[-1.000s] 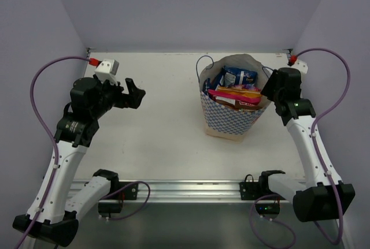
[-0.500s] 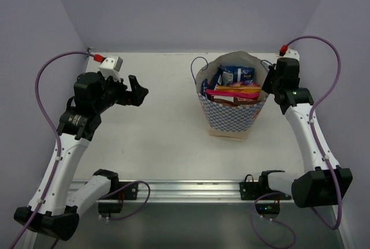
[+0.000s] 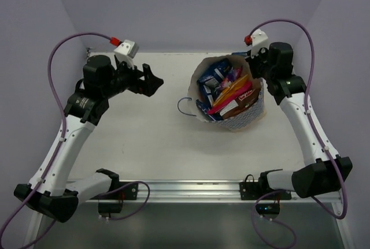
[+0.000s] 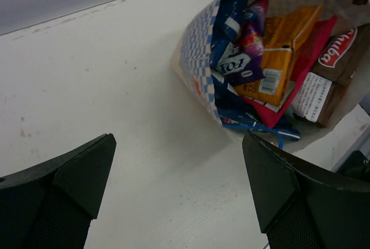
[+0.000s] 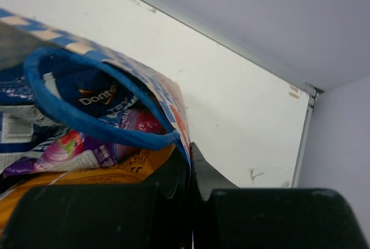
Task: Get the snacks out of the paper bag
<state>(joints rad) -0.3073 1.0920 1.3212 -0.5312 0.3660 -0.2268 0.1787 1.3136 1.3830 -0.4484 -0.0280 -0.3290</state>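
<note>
My right gripper should keep the leaning bag still, as it is closed on the paper bag's far rim [image 3: 240,57], while my left gripper takes the pink-purple packet [image 3: 233,76].
The paper bag [image 3: 241,119], white with blue checks, leans over with its mouth toward the left, and a blue cord handle [image 3: 185,106] sticks out from its rim above the table. My right gripper [image 3: 253,64] is shut on the bag's far rim [image 5: 169,96], the paper pinched between its fingers [image 5: 202,171]. Several snacks [image 3: 226,90] show in the mouth: an orange-yellow packet [image 4: 284,44], a pink-red one [image 4: 315,44], a brown-and-white chip bag [image 4: 341,52], blue ones [image 4: 231,15] and a pink-purple one [image 4: 252,44]. My left gripper [image 3: 155,81] stands open and empty, left of the bag and above the table [image 4: 178,142].
The white table [image 3: 144,139] is walled by lilac panels at the back and both sides. A metal rail [image 3: 191,188] with both arm bases runs along the near edge. The other cord handle [image 5: 87,123] loops across the right wrist view.
My right gripper closed on the bag's rim and tipped the bag toward the left. My left arm swung right, closer to the bag, jaws still wide.
</note>
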